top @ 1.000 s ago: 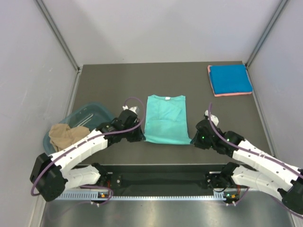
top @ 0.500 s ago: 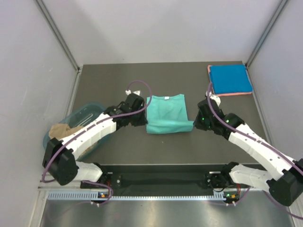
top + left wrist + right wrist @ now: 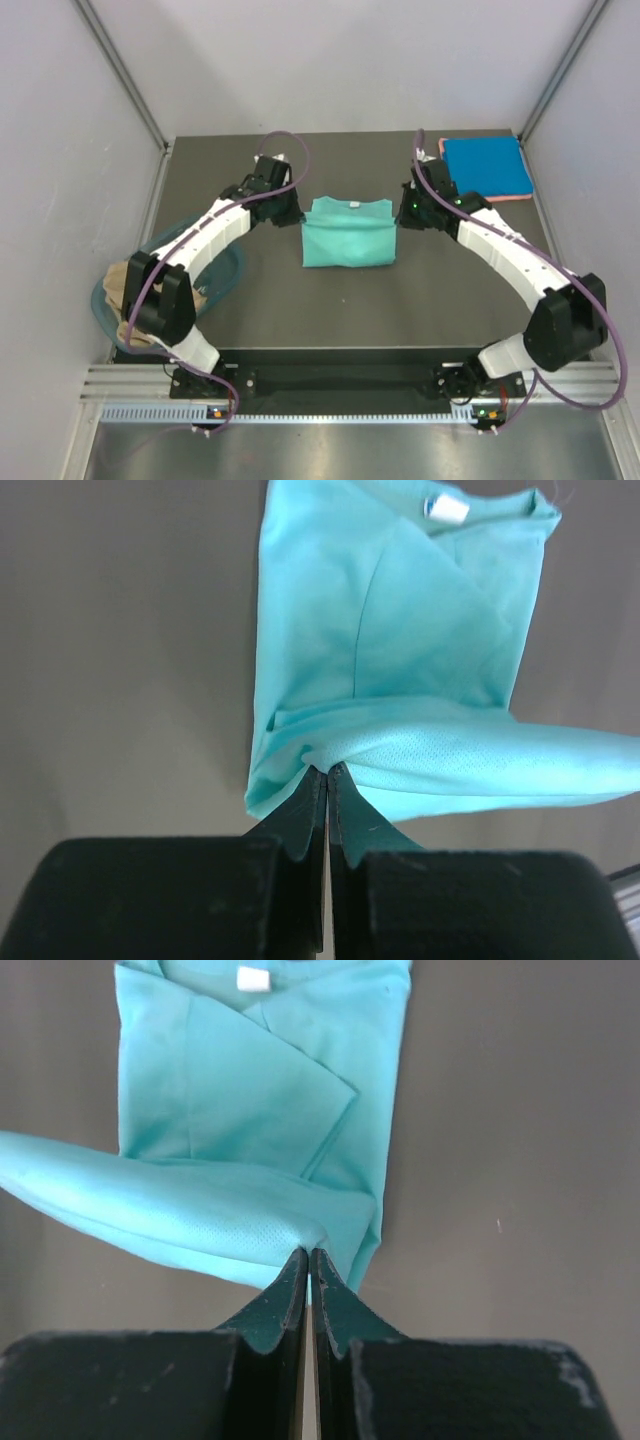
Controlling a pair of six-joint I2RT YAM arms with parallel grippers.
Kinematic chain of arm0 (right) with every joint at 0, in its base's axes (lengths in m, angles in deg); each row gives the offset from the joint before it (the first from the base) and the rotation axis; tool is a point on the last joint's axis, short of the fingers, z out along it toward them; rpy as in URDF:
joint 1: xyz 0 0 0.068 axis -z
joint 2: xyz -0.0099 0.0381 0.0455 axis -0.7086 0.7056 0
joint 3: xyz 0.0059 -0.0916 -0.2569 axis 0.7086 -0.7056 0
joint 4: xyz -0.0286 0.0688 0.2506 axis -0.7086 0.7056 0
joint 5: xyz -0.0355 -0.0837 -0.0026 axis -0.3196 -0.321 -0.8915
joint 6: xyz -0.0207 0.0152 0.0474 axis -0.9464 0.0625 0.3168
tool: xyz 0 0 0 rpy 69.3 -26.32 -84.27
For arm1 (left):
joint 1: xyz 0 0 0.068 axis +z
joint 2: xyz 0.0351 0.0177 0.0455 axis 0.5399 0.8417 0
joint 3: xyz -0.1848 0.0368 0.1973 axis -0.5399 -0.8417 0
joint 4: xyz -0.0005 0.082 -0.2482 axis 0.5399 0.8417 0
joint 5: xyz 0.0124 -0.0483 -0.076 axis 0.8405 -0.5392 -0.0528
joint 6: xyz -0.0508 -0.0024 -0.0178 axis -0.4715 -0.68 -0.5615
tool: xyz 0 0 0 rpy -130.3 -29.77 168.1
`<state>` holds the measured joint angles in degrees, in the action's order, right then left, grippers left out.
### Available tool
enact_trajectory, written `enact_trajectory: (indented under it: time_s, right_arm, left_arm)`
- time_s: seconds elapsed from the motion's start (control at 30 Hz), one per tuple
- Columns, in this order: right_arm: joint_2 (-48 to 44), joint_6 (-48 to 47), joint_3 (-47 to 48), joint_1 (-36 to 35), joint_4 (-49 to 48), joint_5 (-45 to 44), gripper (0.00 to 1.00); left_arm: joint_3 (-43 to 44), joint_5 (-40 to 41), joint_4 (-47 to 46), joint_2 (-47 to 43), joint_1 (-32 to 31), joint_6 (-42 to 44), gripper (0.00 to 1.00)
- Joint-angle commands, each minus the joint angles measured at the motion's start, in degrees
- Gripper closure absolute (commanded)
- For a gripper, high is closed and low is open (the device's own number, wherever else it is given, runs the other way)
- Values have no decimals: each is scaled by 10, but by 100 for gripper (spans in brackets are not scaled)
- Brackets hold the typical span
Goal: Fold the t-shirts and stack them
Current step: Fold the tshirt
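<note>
The lifted hem (image 3: 350,223) is straight and parallel to the collar (image 3: 354,203), so the robot's right gripper goes on carrying the hem's corner until the hem lies over the collar, and then lets go.
A teal-green t-shirt (image 3: 347,240) with a white neck label (image 3: 353,206) lies mid-table, its sides folded in. My left gripper (image 3: 291,213) is shut on the shirt's bottom-left corner (image 3: 327,768) and holds it up over the shirt. My right gripper (image 3: 405,212) is shut on the bottom-right corner (image 3: 309,1250) at the same height. The lifted hem hangs between them, doubled back toward the collar. A folded bright blue t-shirt (image 3: 486,167) lies on a pink one (image 3: 470,200) at the far right. A tan t-shirt (image 3: 126,288) sits in the tub at left.
A translucent teal plastic tub (image 3: 218,272) stands at the table's left edge, partly under my left arm. Grey walls close in the table on three sides. The dark tabletop (image 3: 350,300) shows bare in front of the shirt.
Both grippers carried the shirt's bottom hem away from the near edge toward the collar, folding the shirt roughly in half. Both arms have stretched far out over the table.
</note>
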<state>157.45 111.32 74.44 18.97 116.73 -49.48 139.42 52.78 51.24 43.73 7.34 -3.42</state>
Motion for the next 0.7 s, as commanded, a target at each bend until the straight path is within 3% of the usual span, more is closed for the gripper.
enact_trajectory:
  time_s: [0.0,0.47,0.67]
  right_arm:
    - [34,-40,60,19,-44,25,100]
    - [172,-39,164,87,-78,74,100]
    - [250,-51,213,110,-92,116,100]
  left_arm:
    - [41,-30,-55,29,23,34,100]
    - [95,-82,-288,149,51,58,100]
    - [170,-85,-285,245,58,47,100]
